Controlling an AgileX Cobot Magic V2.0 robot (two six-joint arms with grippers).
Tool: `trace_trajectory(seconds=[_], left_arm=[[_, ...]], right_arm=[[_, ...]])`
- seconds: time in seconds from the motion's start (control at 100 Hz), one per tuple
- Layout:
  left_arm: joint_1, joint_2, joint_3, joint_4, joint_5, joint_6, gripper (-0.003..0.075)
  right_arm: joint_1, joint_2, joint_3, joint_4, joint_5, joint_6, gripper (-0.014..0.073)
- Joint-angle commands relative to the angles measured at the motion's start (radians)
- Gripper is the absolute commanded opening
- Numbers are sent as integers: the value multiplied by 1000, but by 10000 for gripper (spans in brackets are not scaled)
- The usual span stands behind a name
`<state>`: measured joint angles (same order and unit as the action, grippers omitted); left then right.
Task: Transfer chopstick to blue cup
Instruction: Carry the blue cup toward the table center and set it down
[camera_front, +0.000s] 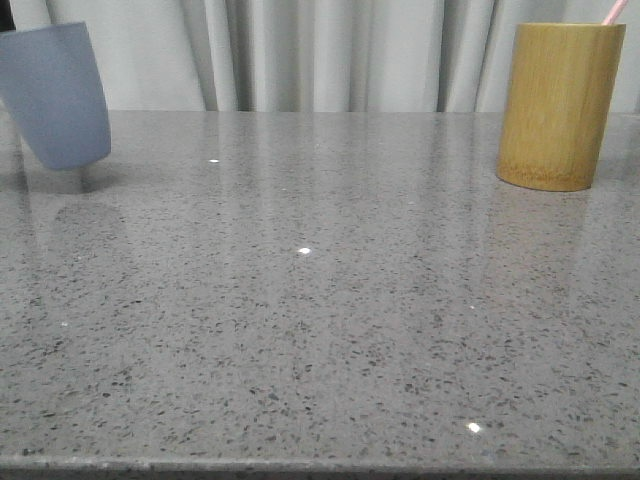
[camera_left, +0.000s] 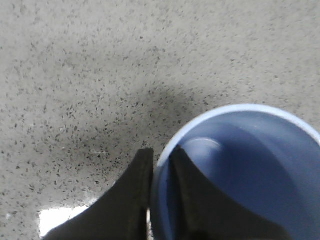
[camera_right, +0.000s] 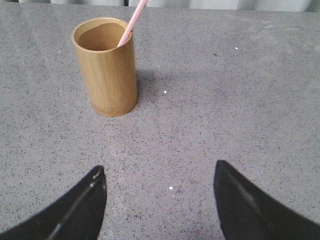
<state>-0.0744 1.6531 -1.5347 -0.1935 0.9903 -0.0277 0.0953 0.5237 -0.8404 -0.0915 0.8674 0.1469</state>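
The blue cup (camera_front: 60, 97) is hanging with its opening up, and the table's middle (camera_front: 290, 192) is free. My left gripper goes on carrying the cup there until the cup's base sits flat.
The blue cup (camera_front: 55, 95) hangs tilted at the far left, its base off the table. My left gripper (camera_left: 160, 157) is shut on its rim, one finger inside and one outside; the cup (camera_left: 250, 170) looks empty. A pale pink chopstick (camera_front: 613, 11) sticks out of the yellow-brown bamboo cylinder (camera_front: 560, 105) at the far right. In the right wrist view the chopstick (camera_right: 132, 22) leans in the bamboo cylinder (camera_right: 106, 67). My right gripper (camera_right: 160, 172) is open and empty, some way short of the cylinder. A bit of my left gripper shows at the top left corner of the front view.
The grey speckled stone table (camera_front: 320, 300) stretches between the two cups. A pale curtain (camera_front: 320, 50) hangs behind the table's far edge.
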Motion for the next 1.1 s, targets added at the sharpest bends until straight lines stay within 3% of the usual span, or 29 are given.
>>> trace_trajectory(seconds=[0.0,0.47,1.09], left_arm=[[-29,-42,-75,-25,2,13,-19],[-306,5,-233,24,0,13,-19],[-451,178,-294,77,13,13,-19]], right_arm=[[-6,12,-33,-10,-74,-3,472],[-6,12,-33,-10,-81,-3,472],[-6,12,-33,-10,-81,-3,472]])
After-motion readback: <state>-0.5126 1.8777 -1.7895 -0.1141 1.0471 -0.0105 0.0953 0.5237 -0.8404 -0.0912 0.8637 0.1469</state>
